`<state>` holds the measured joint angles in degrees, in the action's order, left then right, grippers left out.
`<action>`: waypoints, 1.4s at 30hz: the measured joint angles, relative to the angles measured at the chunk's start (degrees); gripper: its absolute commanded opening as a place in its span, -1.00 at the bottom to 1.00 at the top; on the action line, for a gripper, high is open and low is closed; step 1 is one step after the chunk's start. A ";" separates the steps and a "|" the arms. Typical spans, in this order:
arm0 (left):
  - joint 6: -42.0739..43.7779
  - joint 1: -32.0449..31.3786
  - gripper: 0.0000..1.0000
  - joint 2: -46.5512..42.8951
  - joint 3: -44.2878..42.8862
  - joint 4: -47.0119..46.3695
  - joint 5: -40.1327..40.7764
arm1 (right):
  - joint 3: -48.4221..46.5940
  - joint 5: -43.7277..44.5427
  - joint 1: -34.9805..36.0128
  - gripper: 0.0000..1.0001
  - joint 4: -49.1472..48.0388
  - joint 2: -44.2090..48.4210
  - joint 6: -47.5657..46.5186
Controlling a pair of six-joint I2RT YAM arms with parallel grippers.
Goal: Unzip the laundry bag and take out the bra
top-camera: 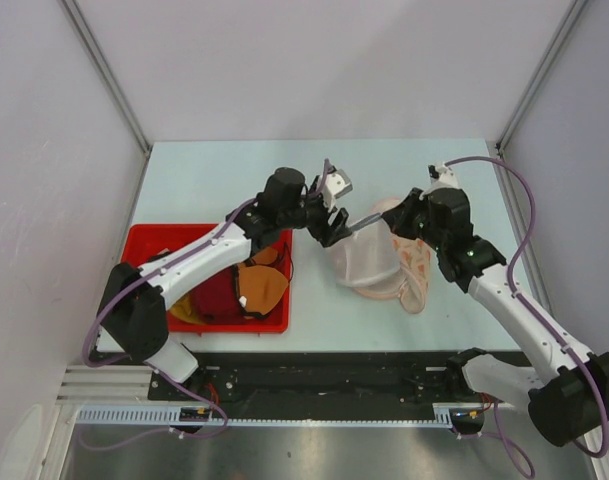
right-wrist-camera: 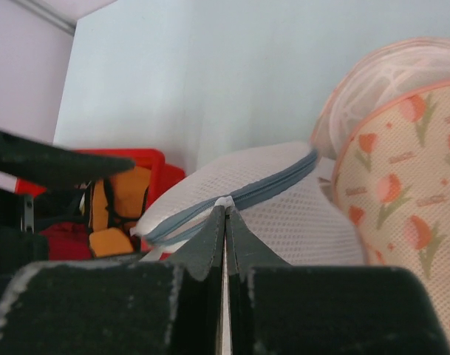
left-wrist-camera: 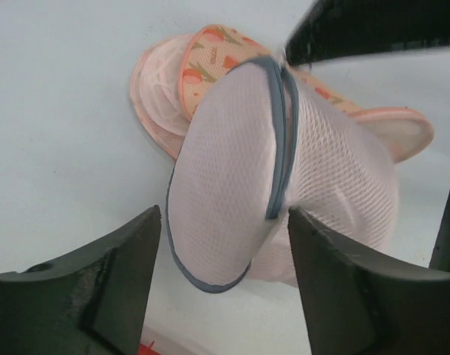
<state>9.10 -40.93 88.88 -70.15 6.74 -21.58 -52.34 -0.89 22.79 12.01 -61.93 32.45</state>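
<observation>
The laundry bag's near end (left-wrist-camera: 219,255) lies loose inside my open left gripper. My left gripper should clamp down on the grey-blue zipper (left-wrist-camera: 275,196) before my right gripper tugs the pull.
The laundry bag (top-camera: 369,262) is white mesh with a grey-blue zipper and rim. It stands tilted on the table between my grippers. My right gripper (right-wrist-camera: 225,210) is shut on the white zipper pull (right-wrist-camera: 225,200) at the top of the bag (right-wrist-camera: 291,211). Left of the pull the zipper tape looks parted. My left gripper (left-wrist-camera: 223,216) is open, its fingers either side of the bag's near end (left-wrist-camera: 225,192) without touching. In the top view the left gripper (top-camera: 333,224) is at the bag's left and the right gripper (top-camera: 362,226) at its top. The bra is not distinguishable through the mesh.
A pinkish round mesh bag with peach patterned fabric (top-camera: 412,265) lies against the laundry bag's right side; it also shows in the right wrist view (right-wrist-camera: 402,170). A red bin (top-camera: 144,250) holding orange, maroon and black bras stands at the left.
</observation>
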 measured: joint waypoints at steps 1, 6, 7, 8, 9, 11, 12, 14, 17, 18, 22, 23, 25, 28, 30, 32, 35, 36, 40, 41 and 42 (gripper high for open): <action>0.15 0.00 0.57 0.28 -1.25 0.63 -0.09 | 0.00 0.28 0.68 -1.00 0.31 0.44 0.07; 0.39 0.02 0.57 0.13 -4.76 1.22 -1.49 | 0.02 2.03 5.14 -1.00 1.03 2.34 0.15; 0.37 -0.04 0.57 0.13 -5.40 1.42 -1.97 | 0.02 2.19 5.97 -1.00 1.03 2.58 0.20; 0.26 -0.13 0.57 0.13 -5.90 1.60 -2.47 | 0.02 2.21 6.36 -1.00 1.03 2.64 0.31; 0.20 -0.31 0.56 0.13 -6.47 1.88 -2.91 | 0.02 2.32 6.67 -1.00 1.05 2.64 0.42; 0.31 -1.14 0.55 0.13 -7.19 2.23 -3.08 | 0.04 2.47 6.91 -1.00 1.27 2.64 0.61; 0.46 -2.05 0.53 0.13 -7.32 2.23 -3.04 | 0.04 2.56 7.08 -1.00 1.40 2.64 0.81; 0.59 -3.65 0.51 0.37 -7.32 2.62 -2.84 | 0.04 2.58 7.23 -1.00 1.42 2.64 1.03; 0.83 -5.20 0.50 1.81 -7.80 3.32 -2.62 | 0.04 2.51 7.52 -1.00 1.42 2.64 1.42; 0.94 -5.51 0.49 2.58 -8.11 3.63 -2.58 | 0.04 2.49 7.54 -1.00 1.42 2.64 1.49; 0.94 -5.51 -0.19 5.07 -8.37 3.91 -2.49 | 0.04 2.03 7.52 -1.00 1.53 2.71 1.66; 1.38 -5.38 -0.53 5.75 -8.46 3.93 -2.36 | 0.04 1.88 7.43 -1.00 1.68 2.78 1.64; 1.03 -5.29 -0.82 6.86 -9.07 4.37 -1.95 | 0.04 1.70 7.04 -1.00 2.56 3.04 1.62; 2.10 -5.29 -0.99 8.35 -10.95 5.01 -1.49 | 0.39 0.76 4.55 -1.00 3.58 3.32 1.57; 2.75 -5.35 -0.99 8.37 -11.08 5.27 -1.25 | 1.44 -0.66 1.11 -1.00 3.48 3.91 1.40; 3.30 -5.44 -0.99 8.28 -11.04 5.38 -1.09 | 2.95 -1.99 -2.75 -1.00 3.52 4.70 1.11; 3.98 -5.44 -0.99 7.28 -9.81 4.85 -1.09 | 5.53 -4.52 -8.31 -1.00 3.06 4.96 0.50; 4.17 -5.44 -0.99 6.64 -9.03 4.72 -1.09 | 6.34 -5.42 -10.01 -1.00 3.04 4.76 0.37; 4.94 -5.53 -0.95 4.35 -6.21 3.93 -1.11 | 8.00 -9.46 -13.44 -1.00 3.06 4.22 0.35; 5.01 -5.55 -0.58 3.96 -5.84 3.91 -1.09 | 8.02 -10.01 -13.40 -1.00 3.06 4.39 0.35; 5.05 -5.55 -0.14 3.56 -5.62 4.04 -1.07 | 8.04 -10.58 -13.29 -1.00 2.86 4.70 0.35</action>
<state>14.15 -46.48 92.44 -75.77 10.79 -22.65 -44.29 -11.46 9.50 14.87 -57.23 32.80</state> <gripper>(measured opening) 0.025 0.008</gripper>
